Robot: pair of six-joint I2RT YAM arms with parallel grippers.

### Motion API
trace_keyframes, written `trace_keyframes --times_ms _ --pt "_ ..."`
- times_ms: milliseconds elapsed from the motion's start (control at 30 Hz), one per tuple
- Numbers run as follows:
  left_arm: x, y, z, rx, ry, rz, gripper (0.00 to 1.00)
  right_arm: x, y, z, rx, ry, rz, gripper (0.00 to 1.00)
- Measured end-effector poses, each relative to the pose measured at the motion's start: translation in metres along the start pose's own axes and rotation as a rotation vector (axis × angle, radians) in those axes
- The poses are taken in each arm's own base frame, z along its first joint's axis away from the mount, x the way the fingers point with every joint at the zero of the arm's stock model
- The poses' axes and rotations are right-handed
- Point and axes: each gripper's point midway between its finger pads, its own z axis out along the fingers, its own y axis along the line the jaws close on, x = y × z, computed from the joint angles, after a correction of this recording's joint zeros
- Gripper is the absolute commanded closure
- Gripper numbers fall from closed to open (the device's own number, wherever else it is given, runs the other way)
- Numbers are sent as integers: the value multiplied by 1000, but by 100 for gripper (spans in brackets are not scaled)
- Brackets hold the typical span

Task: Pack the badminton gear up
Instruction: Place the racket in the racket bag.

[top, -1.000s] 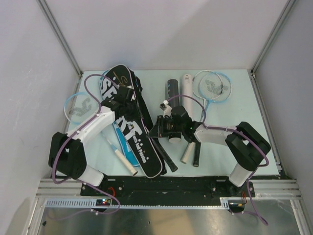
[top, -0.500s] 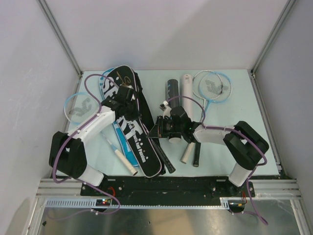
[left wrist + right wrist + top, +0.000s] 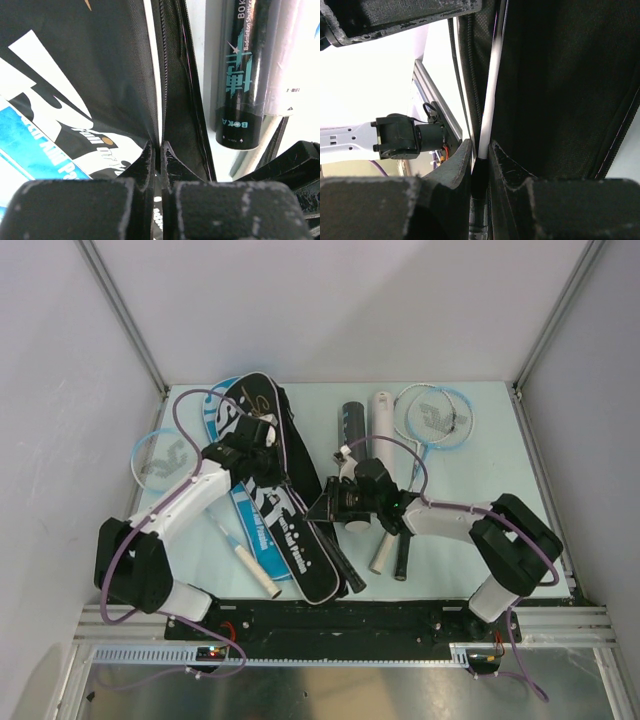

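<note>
Next, my right gripper tucks the racket's black handle (image 3: 345,566) into the cover's opening (image 3: 311,538) while my left gripper holds the cover's edge, because the handle sticks out past the cover's side.
The black "SPORT" racket cover (image 3: 285,525) lies slantwise left of centre, over a blue cover (image 3: 247,523). My left gripper (image 3: 265,438) (image 3: 160,146) is shut on the black cover's zip edge (image 3: 172,95) near the middle of its length. My right gripper (image 3: 322,505) (image 3: 480,145) is shut on a racket's thin white shaft (image 3: 488,95), just above its black handle (image 3: 345,565), right against the cover's side (image 3: 560,75). The racket's head is hidden. A black tube (image 3: 350,425) (image 3: 245,75) and a white tube (image 3: 382,415) lie at the back.
A white-handled racket (image 3: 160,455) lies at the left, its handle (image 3: 255,575) near the front. Another racket's blue-rimmed head (image 3: 435,415) is at the back right. A white handle (image 3: 381,555) and a black handle (image 3: 401,560) lie under my right arm.
My left gripper has shut on the black cover's edge. The cover has shifted a little, and my right arm has moved slightly with the racket still held.
</note>
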Motion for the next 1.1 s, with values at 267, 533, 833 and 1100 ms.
trace_keyframes --times_ms 267,533,833,1100 --pt "7 -2 -6 26 30 57 100 7 -6 -8 6 -11 -16 60" --pt "11 -1 -6 33 48 94 100 18 -7 -19 -1 -8 -17 76" --pt "15 0 -7 38 66 110 100 23 -10 -22 -8 -8 -11 83" --pt "14 1 -9 45 61 173 100 17 -7 -27 -27 -19 -21 73"
